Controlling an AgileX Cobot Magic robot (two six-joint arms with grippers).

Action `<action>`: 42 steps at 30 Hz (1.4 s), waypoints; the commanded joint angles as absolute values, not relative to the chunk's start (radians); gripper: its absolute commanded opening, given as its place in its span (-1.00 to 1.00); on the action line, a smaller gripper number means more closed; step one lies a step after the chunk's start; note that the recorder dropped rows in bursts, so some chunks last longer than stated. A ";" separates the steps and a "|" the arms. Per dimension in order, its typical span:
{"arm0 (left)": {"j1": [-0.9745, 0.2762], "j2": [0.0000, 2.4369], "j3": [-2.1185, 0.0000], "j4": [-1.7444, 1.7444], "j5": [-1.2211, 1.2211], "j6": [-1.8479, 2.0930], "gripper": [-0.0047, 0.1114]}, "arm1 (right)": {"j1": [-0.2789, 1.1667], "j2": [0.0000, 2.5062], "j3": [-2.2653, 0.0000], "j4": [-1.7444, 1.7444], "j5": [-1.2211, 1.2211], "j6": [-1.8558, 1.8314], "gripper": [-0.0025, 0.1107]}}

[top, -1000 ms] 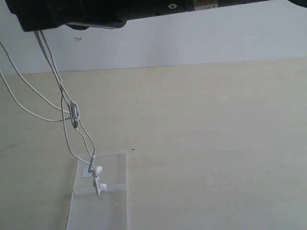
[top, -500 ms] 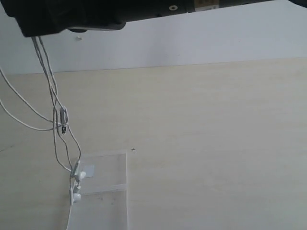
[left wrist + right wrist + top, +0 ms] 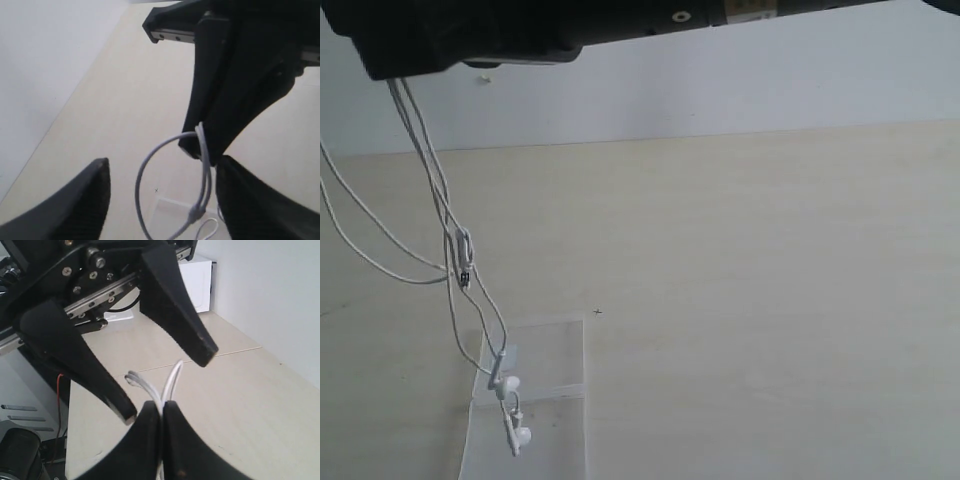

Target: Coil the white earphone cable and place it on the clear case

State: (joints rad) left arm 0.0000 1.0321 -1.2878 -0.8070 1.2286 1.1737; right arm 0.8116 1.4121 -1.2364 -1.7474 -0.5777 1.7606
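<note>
My left gripper should hold the cable's loop while my right gripper takes the strands of cable lower down, near the remote, because the cable hangs long [image 3: 483, 320] below my right gripper.
The white earphone cable [image 3: 430, 170] hangs in long strands from the black arms [image 3: 470, 35] at the top left. Its inline remote [image 3: 463, 250] dangles midway. Two earbuds [image 3: 508, 384] hang just over the clear case [image 3: 555, 350], which lies flat on the table; whether they touch it I cannot tell. My right gripper [image 3: 162, 405] is shut on a few cable strands [image 3: 172, 377]. My left gripper [image 3: 162, 165] stands open right beside it, its fingers [image 3: 80, 200] either side of a hanging cable loop [image 3: 142, 175], with the case [image 3: 172, 215] far below.
The pale wooden table [image 3: 770, 300] stretches right of the case, ending at a white wall [image 3: 720, 90] behind. A white box [image 3: 197, 282] stands by the wall in the right wrist view. A tiny dark speck [image 3: 597, 312] lies near the case's far corner.
The hanging cable swings: the earbuds went left to the case's edge, then came back right and lower over its near half. The arms barely moved.
</note>
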 commanded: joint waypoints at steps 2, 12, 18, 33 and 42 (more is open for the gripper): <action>-0.002 1.023 -1.284 -0.833 1.221 1.178 -0.14 | 0.806 1.412 -1.233 -1.744 -0.581 1.753 -0.96; -0.002 1.023 -1.284 -0.833 1.221 1.208 -0.92 | 0.806 1.412 -1.233 -1.744 -0.572 1.753 -0.96; -0.002 1.023 -1.284 -0.833 1.221 1.223 -0.92 | 0.806 1.412 -1.233 -1.744 -0.572 1.753 -0.96; -0.002 1.023 -1.284 -0.833 1.221 1.223 -0.92 | 0.806 1.412 -1.233 -1.744 -0.541 1.751 -0.22; -0.002 1.019 -1.284 -0.833 1.221 1.225 -0.92 | 0.806 1.412 -1.233 -1.744 -0.520 1.764 -0.20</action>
